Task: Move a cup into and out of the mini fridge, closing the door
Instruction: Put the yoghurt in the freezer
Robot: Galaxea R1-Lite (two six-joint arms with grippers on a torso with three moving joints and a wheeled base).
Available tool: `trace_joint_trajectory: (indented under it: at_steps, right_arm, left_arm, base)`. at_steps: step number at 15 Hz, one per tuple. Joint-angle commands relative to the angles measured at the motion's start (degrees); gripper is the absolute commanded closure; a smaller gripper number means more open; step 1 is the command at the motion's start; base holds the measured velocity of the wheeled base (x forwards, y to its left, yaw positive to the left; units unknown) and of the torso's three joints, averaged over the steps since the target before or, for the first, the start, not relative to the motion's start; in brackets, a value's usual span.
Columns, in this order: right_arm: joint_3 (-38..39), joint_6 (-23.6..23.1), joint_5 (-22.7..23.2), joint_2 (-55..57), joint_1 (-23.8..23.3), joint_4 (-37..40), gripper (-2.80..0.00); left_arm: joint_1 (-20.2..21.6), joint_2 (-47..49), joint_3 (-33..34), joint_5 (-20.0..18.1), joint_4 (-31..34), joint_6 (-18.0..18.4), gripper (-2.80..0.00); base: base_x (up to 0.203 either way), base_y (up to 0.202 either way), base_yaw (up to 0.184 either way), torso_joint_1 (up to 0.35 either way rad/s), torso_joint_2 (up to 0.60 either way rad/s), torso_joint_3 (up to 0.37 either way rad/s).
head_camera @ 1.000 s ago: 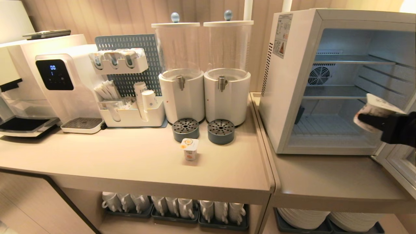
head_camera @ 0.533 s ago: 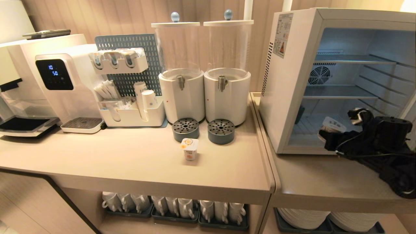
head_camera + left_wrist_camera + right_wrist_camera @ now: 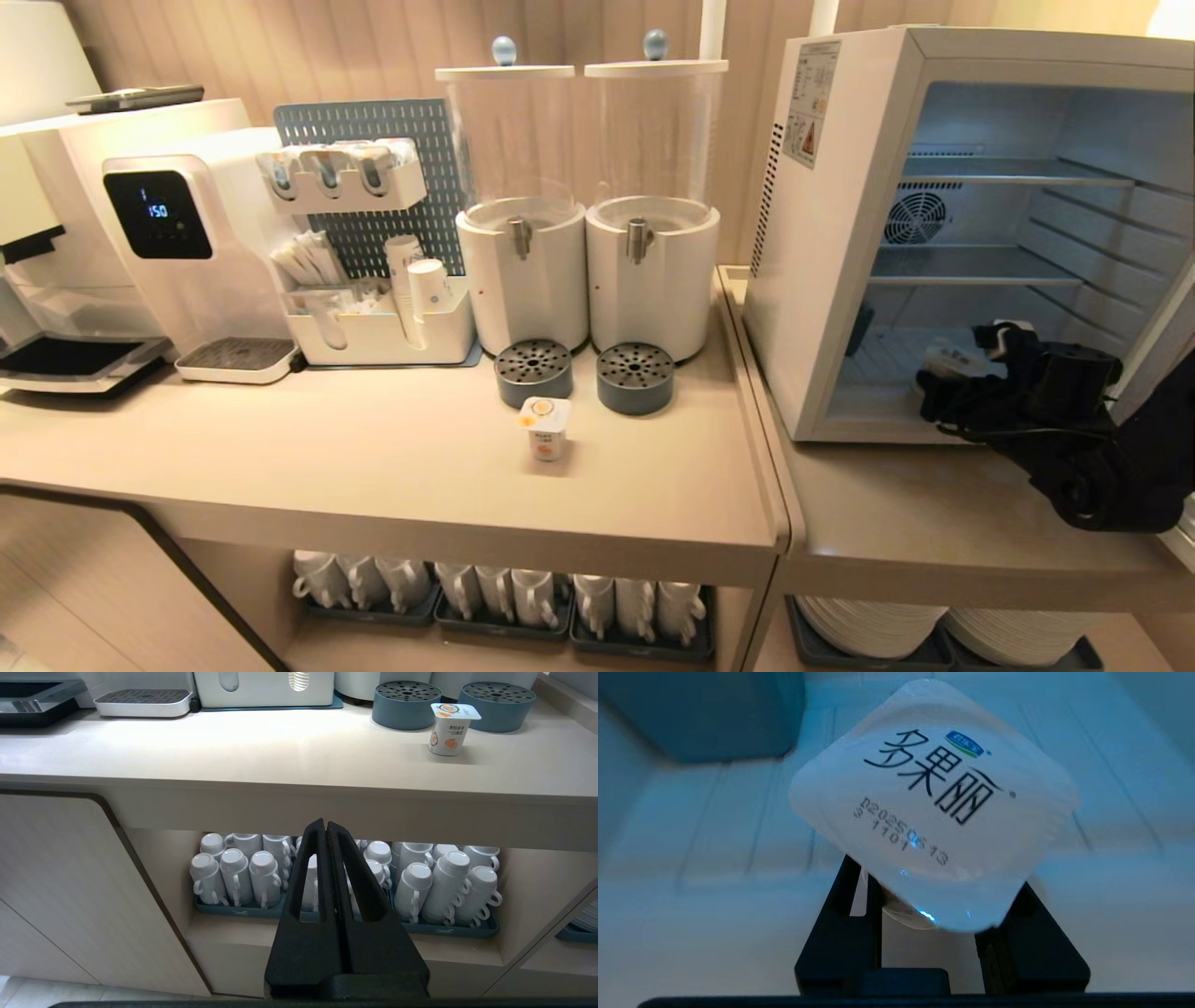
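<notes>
The white cup's lid (image 3: 934, 806) is up and the fridge's bottom ahead (image 3: 891, 357) is clear, so the robot's right gripper should keep going inward until the cup stands flat and then let go.
The white mini fridge (image 3: 831, 280) stands at the right of the counter. Its door (image 3: 1187, 546) is swung open at the far right, mostly hidden behind my right arm. My right gripper (image 3: 948, 381) reaches into the fridge's bottom compartment and is shut on a white foil-lidded cup (image 3: 950, 357). In the right wrist view the cup (image 3: 934, 802) sits tilted between the black fingers (image 3: 840, 924), its printed lid facing the camera. Whether it touches the fridge floor I cannot tell. My left gripper (image 3: 325, 826) is shut and empty, parked below the counter edge.
A second yogurt cup (image 3: 544, 427) stands on the counter (image 3: 373, 467) before two grey drip trays (image 3: 635, 377) and two white dispensers (image 3: 652, 271). A water machine (image 3: 187, 243) and an organiser (image 3: 373, 327) are at the left. Mugs (image 3: 233, 872) fill the shelf underneath.
My right arm has brought the cup down from mid height at the fridge's right front into the bottom compartment. The left arm has not moved.
</notes>
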Motion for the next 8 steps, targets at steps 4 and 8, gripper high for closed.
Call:
trace_joint_trajectory:
  at_steps: [4, 8]
  right_arm:
    - [-9.52, -1.22, -0.04, 4.88, -0.09, 7.73, 0.00]
    - [-15.00, -3.78, -0.40, 9.48, -0.09, 11.53, 0.00]
  left_arm:
    - [0.05, 0.07, 0.09, -0.02, 0.02, -0.13, 0.00]
    - [0.05, 0.07, 0.17, -0.02, 0.02, -0.13, 0.00]
  base:
    - [0.000, 0.000, 0.000, 0.000, 0.00, 0.000]
    - [0.000, 0.000, 0.000, 0.000, 0.00, 0.000]
